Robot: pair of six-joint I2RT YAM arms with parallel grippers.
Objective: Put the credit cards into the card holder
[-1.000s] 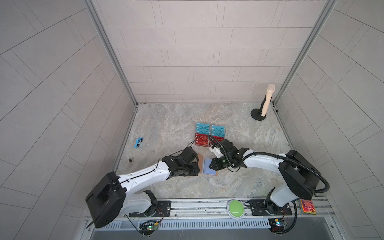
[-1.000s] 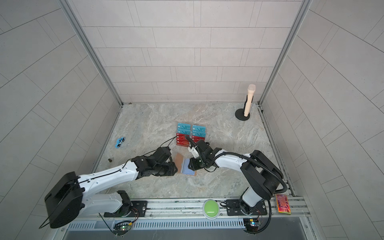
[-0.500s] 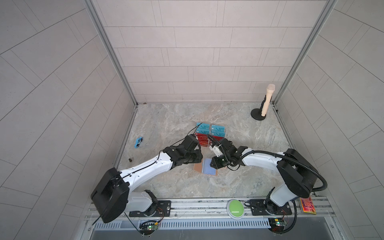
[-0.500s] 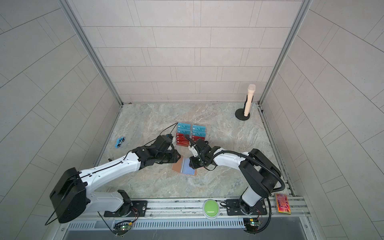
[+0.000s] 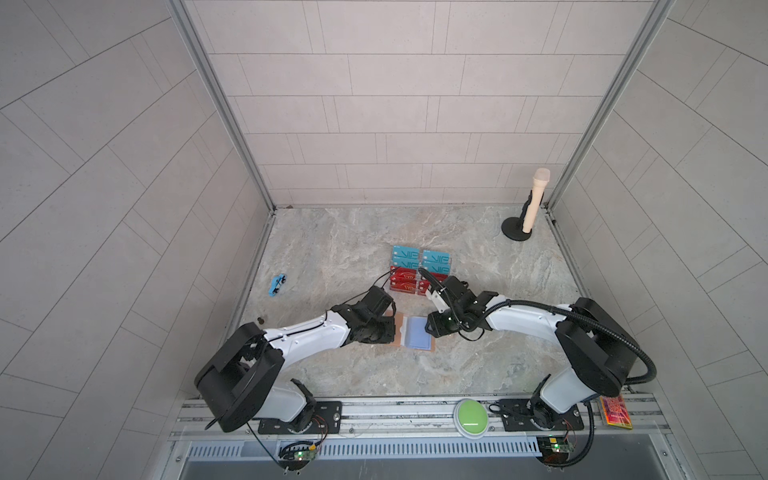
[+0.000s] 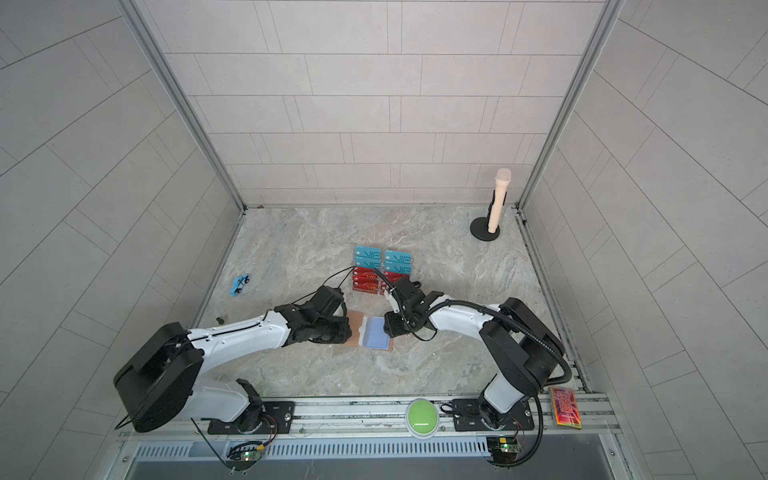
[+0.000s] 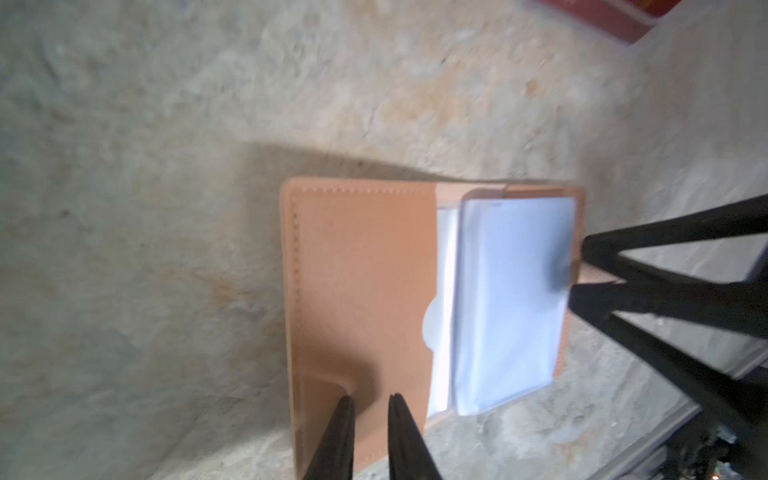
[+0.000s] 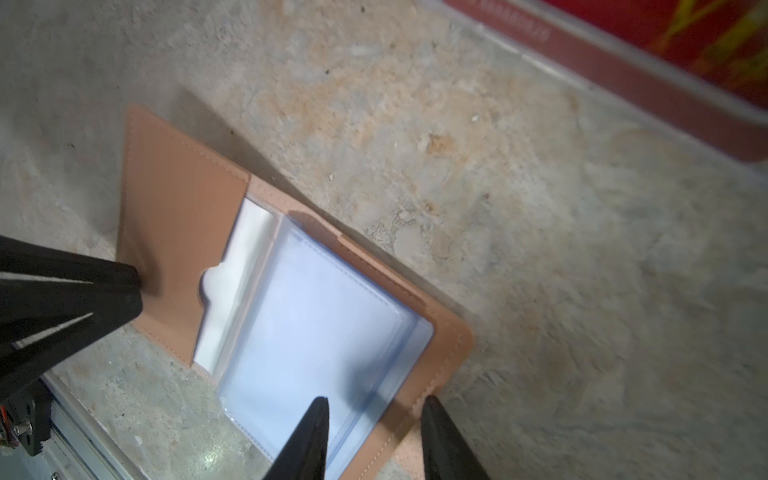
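Observation:
The pale-blue pockets (image 8: pixel 364 392) lie flat against each other, so next my left gripper leaves the tan flap, pinches the top pocket (image 8: pixel 316 320) and lifts it before a card goes in.
The card holder (image 5: pixel 400 332) lies opened flat on the marble table, tan flap to the left, pale-blue pockets (image 5: pixel 417 338) to the right. It also shows in a top view (image 6: pixel 376 337). My left gripper (image 7: pixel 372 398) presses its tips on the tan flap (image 7: pixel 365 270); its jaws stand a narrow gap apart with nothing between them. My right gripper (image 8: pixel 376 403) is open and straddles the holder's outer edge (image 8: pixel 449 357), one tip over the blue pocket. The credit cards, teal (image 5: pixel 422 259) and red (image 5: pixel 405 282), stand in rows just behind the holder.
The cards sit in a clear tiered stand (image 6: pixel 380 270). A cream microphone on a black base (image 5: pixel 534 203) stands back right. A blue toy car (image 5: pixel 277 285) lies at the left wall. A green button (image 5: pixel 470 417) and an orange-pink patterned slab (image 5: pixel 615 411) are on the front rail.
My left gripper swung up toward the cards, then came back down onto the holder's tan flap with its jaws narrowing. My right gripper's jaws widened at the holder's right edge.

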